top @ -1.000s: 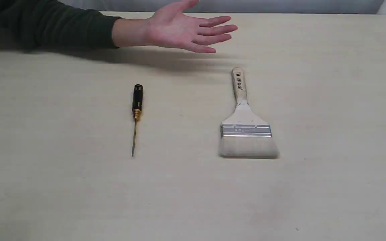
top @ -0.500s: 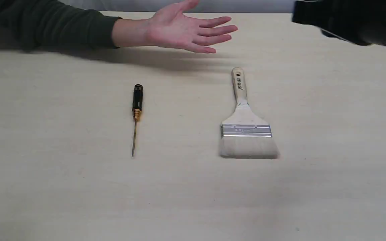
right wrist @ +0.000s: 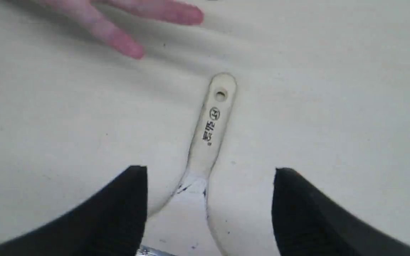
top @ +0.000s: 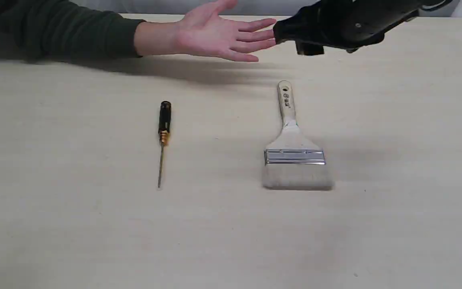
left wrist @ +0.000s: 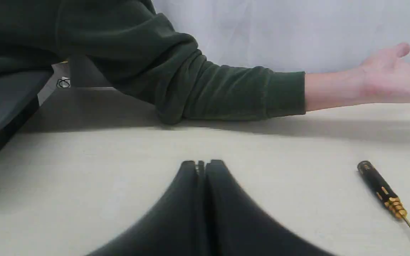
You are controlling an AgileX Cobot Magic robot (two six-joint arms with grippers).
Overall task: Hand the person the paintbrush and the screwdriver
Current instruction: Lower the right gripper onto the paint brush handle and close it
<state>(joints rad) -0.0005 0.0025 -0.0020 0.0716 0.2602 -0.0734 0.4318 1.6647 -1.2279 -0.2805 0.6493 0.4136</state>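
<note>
The paintbrush's narrow neck (right wrist: 193, 184) has the open fingers lined up across it, so my right gripper should continue to go down until they are on either side of the base of the paintbrush's handle (top: 289, 120), and then close.
The paintbrush (top: 293, 148) lies flat on the table, handle toward the person's hand (top: 215, 36), bristles toward the near edge. The hand is held palm up above the far side, its sleeve (top: 54, 28) dark green. Left of the brush lies the screwdriver (top: 163, 124), black handle pointing away. My right gripper (right wrist: 210, 170) is open and hovers over the brush handle (right wrist: 210, 128), one finger on each side, not touching it. Its dark body (top: 335, 28) hangs near the person's fingertips. My left gripper (left wrist: 201, 163) is shut and empty above the table, to one side of the screwdriver (left wrist: 379, 186).
The pale wooden table (top: 94, 233) spreads wide around both tools. A dark flat object (left wrist: 2, 103) sits at the table's edge beside the person's sleeve (left wrist: 208, 89). A grey backdrop runs behind the far edge.
My right arm has come in from the upper right and moved left, now above the brush handle. The hand, the screwdriver and the paintbrush have not moved.
</note>
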